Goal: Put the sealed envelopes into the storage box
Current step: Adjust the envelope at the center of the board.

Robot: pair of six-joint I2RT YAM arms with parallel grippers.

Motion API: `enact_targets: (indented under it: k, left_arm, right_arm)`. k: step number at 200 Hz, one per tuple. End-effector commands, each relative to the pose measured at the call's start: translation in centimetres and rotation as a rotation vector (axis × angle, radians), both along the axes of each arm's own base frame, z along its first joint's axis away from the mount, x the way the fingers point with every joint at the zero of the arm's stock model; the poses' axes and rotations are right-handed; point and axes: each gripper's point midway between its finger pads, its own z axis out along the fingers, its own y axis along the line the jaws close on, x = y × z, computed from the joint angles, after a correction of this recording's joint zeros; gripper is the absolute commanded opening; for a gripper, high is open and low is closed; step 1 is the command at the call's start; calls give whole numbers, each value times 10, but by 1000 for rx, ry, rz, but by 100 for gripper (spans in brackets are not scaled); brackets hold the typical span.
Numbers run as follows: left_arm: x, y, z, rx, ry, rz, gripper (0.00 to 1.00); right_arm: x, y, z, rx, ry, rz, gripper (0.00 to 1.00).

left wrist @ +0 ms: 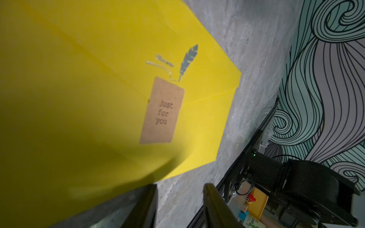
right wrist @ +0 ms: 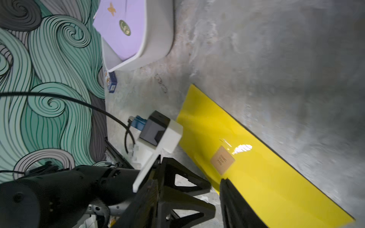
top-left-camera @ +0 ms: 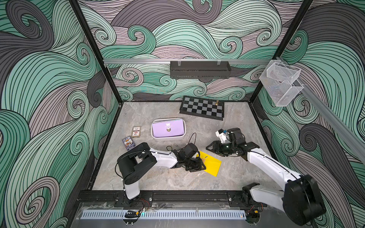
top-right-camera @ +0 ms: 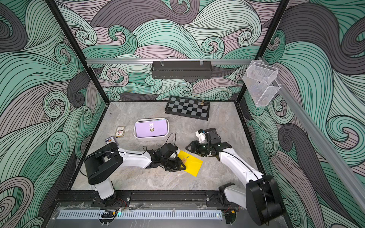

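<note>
I should back off and turn the yellow envelope from both ends [top-left-camera: 218, 168], because it lies at a slant with my left gripper at its edge [right wrist: 210, 178] next to the sticker.
A yellow sealed envelope [top-left-camera: 213, 164] [top-right-camera: 194, 164] [left wrist: 98, 79] [right wrist: 266, 167] with a brown "just for you" sticker lies on the table right of centre. My left gripper [top-left-camera: 197, 166] [top-right-camera: 176, 166] [left wrist: 180, 189] sits low at its left edge, open, with only bare table between its fingers. My right gripper [top-left-camera: 209, 148] [top-right-camera: 189, 147] [right wrist: 189, 183] hovers just behind the envelope, open and holding nothing. The white storage box [top-left-camera: 167, 137] [top-right-camera: 151, 136] [right wrist: 158, 39] stands behind the left arm. A lilac envelope [top-left-camera: 168, 128] [top-right-camera: 152, 129] [right wrist: 122, 29] lies on top inside it.
Two playing-card packs [top-left-camera: 136, 131] [top-left-camera: 128, 143] lie left of the box. A chessboard [top-left-camera: 202, 108] carrying one small gold piece [top-left-camera: 217, 102] sits at the back. A black tray [top-left-camera: 200, 69] and a wire-mesh bin [top-left-camera: 280, 84] hang on the walls.
</note>
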Motion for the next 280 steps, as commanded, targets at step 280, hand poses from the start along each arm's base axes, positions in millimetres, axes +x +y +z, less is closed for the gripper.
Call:
enact_targets:
  k: [280]
  left_arm:
    - [43, 106, -28, 217, 30, 58, 39]
  right_arm:
    - [-21, -13, -69, 83, 200, -116, 60]
